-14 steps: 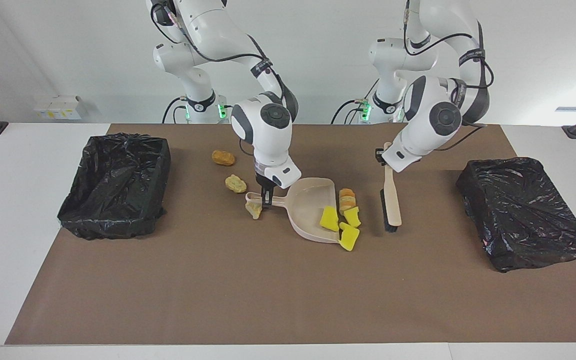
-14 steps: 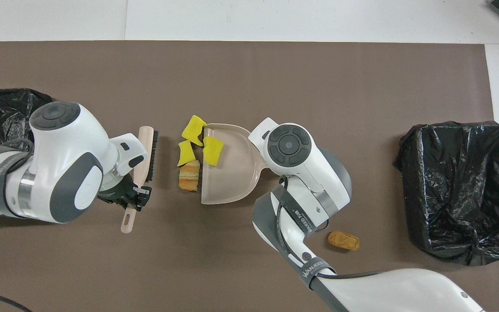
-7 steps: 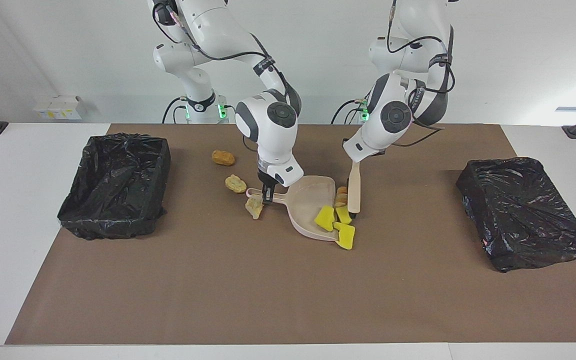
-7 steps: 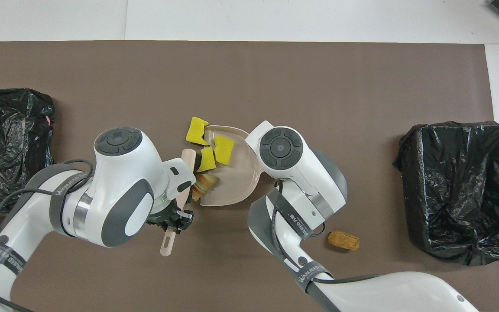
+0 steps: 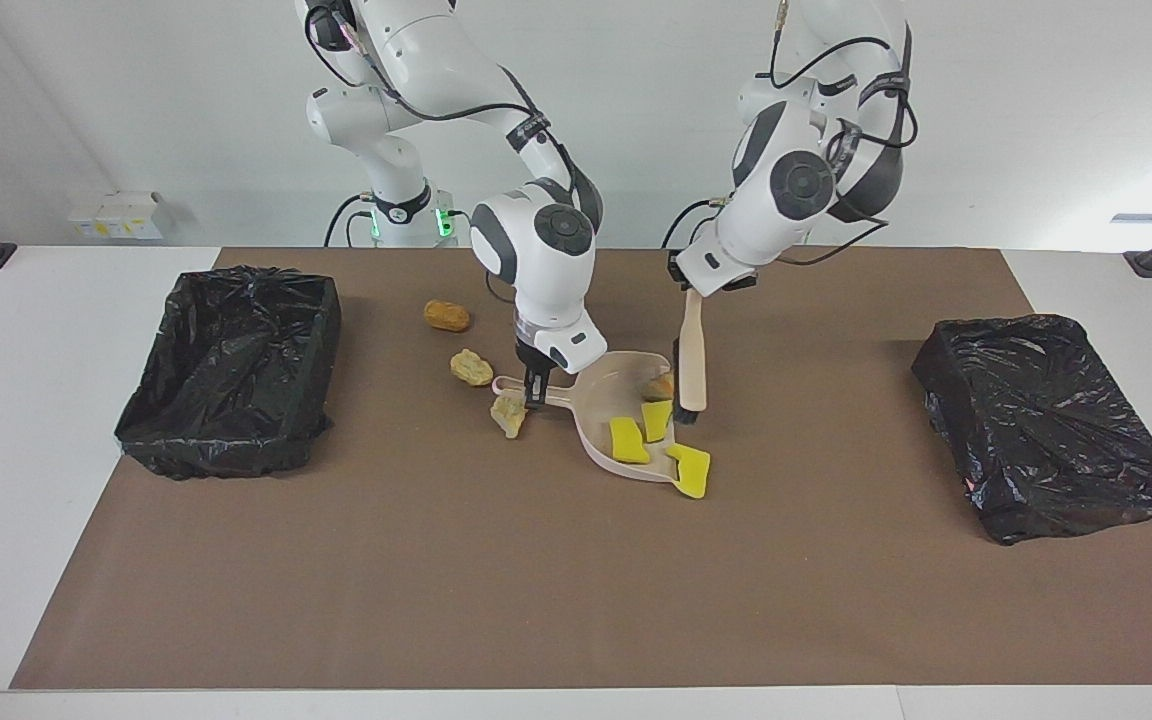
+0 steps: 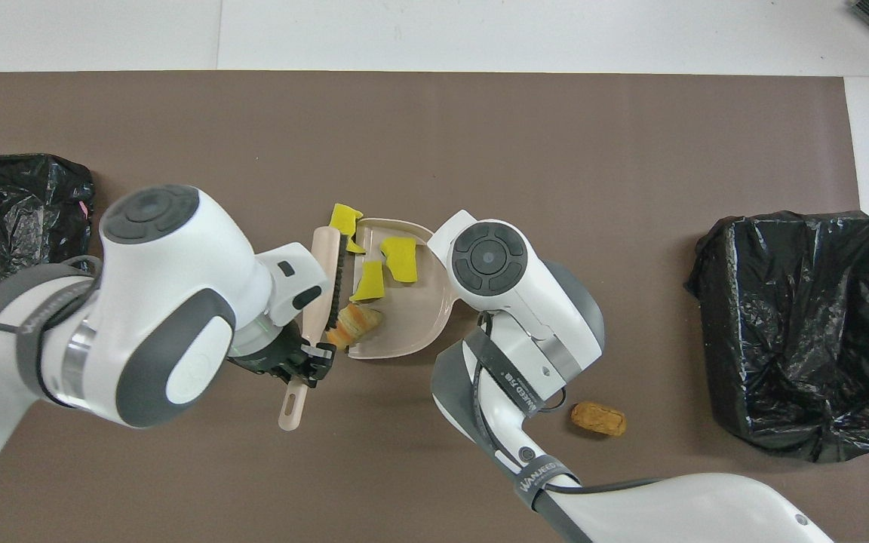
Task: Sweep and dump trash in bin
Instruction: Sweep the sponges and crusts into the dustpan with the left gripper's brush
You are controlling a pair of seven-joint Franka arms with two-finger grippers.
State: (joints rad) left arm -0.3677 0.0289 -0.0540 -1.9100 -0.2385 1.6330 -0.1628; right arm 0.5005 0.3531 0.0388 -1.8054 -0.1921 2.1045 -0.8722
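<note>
The striped roll [image 6: 351, 325] and a yellow sponge chunk are hanging over the dustpan's edge, so next my left gripper pulls the brush back and sweeps them deeper [image 6: 409, 317] before dumping.
My right gripper [image 5: 534, 388] is shut on the handle of the beige dustpan [image 5: 616, 375], which lies flat on the mat. My left gripper [image 5: 693, 290] is shut on the beige brush [image 5: 693, 350], whose bristles stand at the pan's mouth. Two yellow sponge chunks [image 5: 624, 440] lie in the pan, and the striped roll [image 5: 658, 385] lies across its lip. A third sponge chunk [image 5: 692, 468] lies at the pan's lip. Three tan and brown lumps [image 5: 471, 367] lie on the mat near the pan's handle. In the overhead view the right wrist hides the handle; the brush [image 6: 323, 279] borders the pan [image 6: 416, 309].
A black-bagged bin [image 5: 236, 370] stands at the right arm's end of the table and another [image 5: 1046, 420] at the left arm's end. One brown lump [image 6: 598, 418] lies nearer to the robots than the pan. The brown mat [image 5: 536, 580] covers the table.
My left gripper swept the brush from beside the scraps up to the pan's mouth. A second sponge chunk slid into the pan, and the roll slid partly in. The pan stayed put.
</note>
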